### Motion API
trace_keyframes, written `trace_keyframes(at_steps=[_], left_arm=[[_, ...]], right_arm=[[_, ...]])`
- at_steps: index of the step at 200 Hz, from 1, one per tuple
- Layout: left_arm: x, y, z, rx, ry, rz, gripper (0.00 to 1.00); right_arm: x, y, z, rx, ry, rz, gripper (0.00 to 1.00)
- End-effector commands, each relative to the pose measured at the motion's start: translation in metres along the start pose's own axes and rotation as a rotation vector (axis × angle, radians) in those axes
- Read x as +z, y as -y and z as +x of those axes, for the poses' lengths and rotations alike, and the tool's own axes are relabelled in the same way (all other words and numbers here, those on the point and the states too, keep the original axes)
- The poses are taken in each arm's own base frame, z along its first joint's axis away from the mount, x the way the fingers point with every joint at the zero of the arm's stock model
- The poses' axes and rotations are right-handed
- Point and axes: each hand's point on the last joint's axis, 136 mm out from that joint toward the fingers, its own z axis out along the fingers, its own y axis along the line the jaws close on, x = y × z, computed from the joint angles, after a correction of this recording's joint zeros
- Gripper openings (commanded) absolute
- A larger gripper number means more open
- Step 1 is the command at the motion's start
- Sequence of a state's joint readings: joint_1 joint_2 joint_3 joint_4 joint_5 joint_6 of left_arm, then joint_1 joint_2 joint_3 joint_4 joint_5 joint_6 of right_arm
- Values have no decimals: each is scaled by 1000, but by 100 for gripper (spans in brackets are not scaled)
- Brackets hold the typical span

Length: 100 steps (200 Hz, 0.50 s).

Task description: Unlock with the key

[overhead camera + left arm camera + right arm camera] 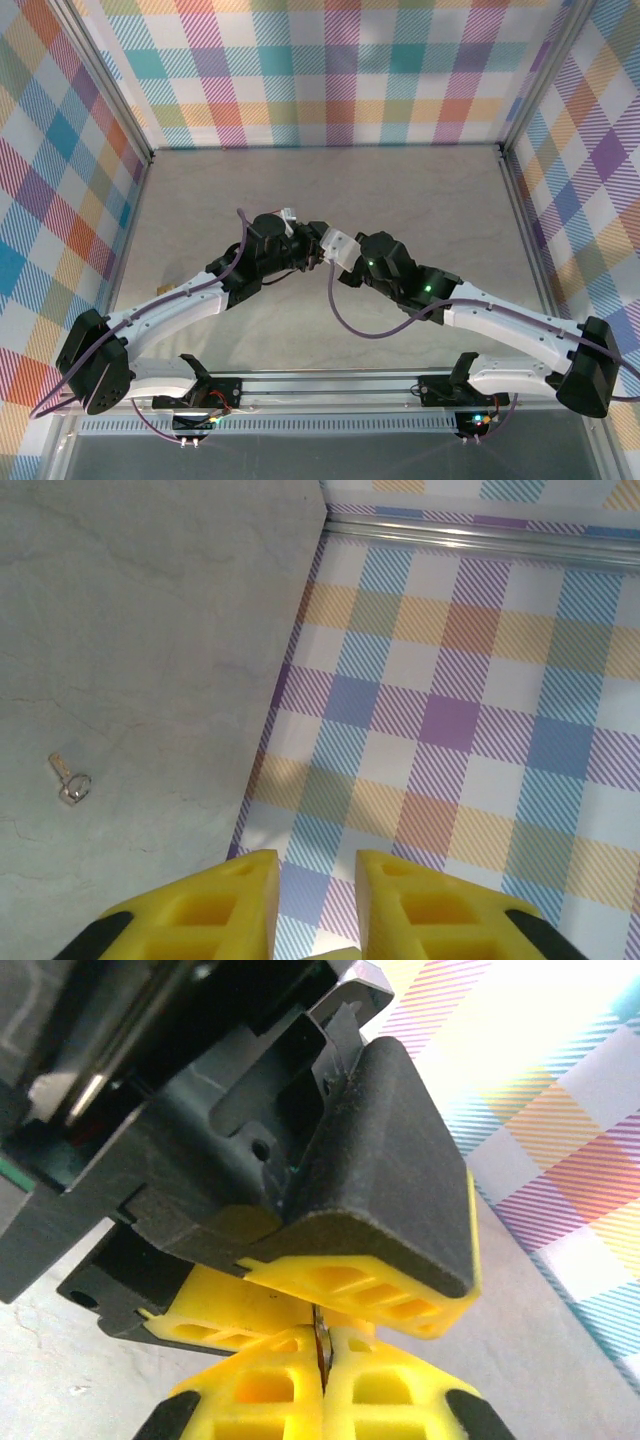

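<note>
The key is deep in my right gripper's fingers (pixel 325 1359), so next my left gripper grips the key's protruding end (pixel 318 1320) while my right gripper regrips the ring end.
A small key on a ring (pixel 71 780) lies flat on the grey table (pixel 140 630), far to the left of my left gripper (pixel 318 865). That gripper's yellow fingers stand a narrow gap apart, with plaid wall showing between them. My right gripper (pixel 322 1345) is shut on a thin dark metal piece (pixel 320 1330); I cannot tell if this piece is a key or part of the lock. The left gripper's yellow fingers (pixel 350 1285) sit right against the right fingertips, straddling the top of that piece. From above, the two grippers (pixel 322 252) meet at mid-table.
Plaid walls (pixel 330 70) close in the table on three sides. An aluminium rail (pixel 480 535) runs along the base of the wall. Purple cables (pixel 345 315) hang from both arms near the centre.
</note>
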<state>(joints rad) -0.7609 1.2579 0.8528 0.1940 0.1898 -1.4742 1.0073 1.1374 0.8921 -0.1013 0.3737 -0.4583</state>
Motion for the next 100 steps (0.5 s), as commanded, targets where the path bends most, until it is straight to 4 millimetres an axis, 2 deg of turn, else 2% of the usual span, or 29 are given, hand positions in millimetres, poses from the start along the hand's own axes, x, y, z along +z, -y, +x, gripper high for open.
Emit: trace_keyframes(at_steps=[1, 26, 62, 100], left_arm=[[1, -1, -3, -6, -11, 15, 22], [2, -7, -7, -11, -2, -1, 15], [0, -13, -12, -7, 13, -18, 0], [-5, -16, -17, 14, 34, -44, 0]], right_arm=[[0, 7, -10, -49, 20, 54, 0], [1, -3, -12, -94, 30, 40, 0], [6, -18, -5, -165, 10, 34, 0], [2, -19, -7, -170, 44, 43, 0]])
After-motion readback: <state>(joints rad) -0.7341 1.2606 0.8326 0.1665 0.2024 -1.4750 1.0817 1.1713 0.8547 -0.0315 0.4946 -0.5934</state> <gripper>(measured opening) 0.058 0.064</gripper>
